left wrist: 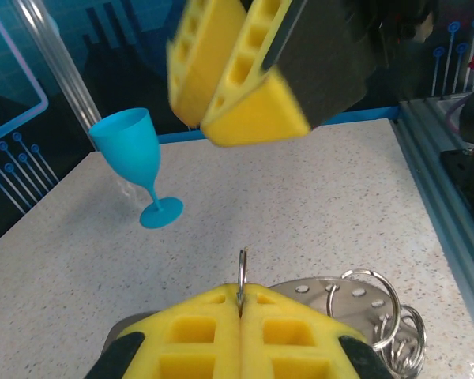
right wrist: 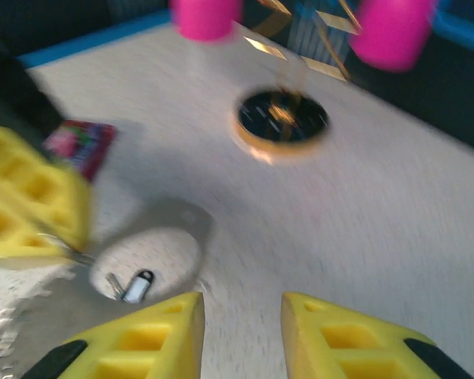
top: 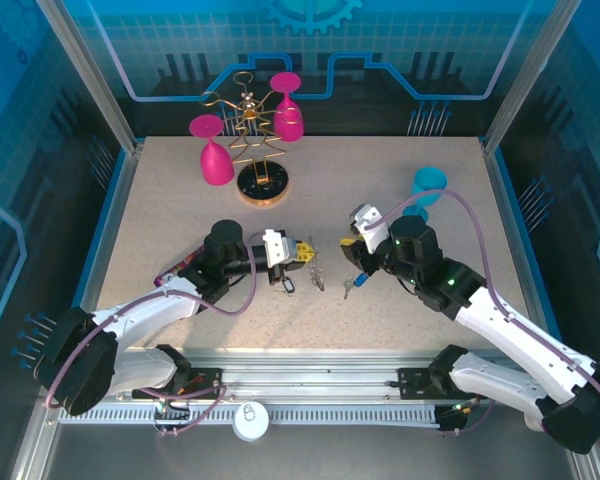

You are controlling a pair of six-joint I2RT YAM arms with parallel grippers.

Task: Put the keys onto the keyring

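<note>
The key (top: 360,280) with the blue tag lies apart from the dark-rimmed key, so my open right gripper goes on down until its fingers are on both sides of the small metal ring (top: 354,284) at the blue tag's end.
My left gripper (top: 304,255) (left wrist: 241,294) is shut on the thin grey metal keyring (left wrist: 242,272), which stands edge-on out of its yellow pads. Smaller rings and a perforated metal tab (left wrist: 355,304) hang from it to the right. The dark-rimmed key (top: 288,285) (right wrist: 138,286) lies on the table under the left gripper. On the table just in front of my right gripper (top: 349,243) (right wrist: 242,316) lies the blue-headed key (top: 358,284). That gripper is open, with nothing between its fingers (left wrist: 245,118), and hovers close opposite the left one.
The gold wire rack (top: 258,150) with two pink glasses (top: 216,160) stands at the back centre. A blue goblet (top: 427,188) (left wrist: 134,150) stands at the right. The table's front rail (top: 300,385) runs along the near edge.
</note>
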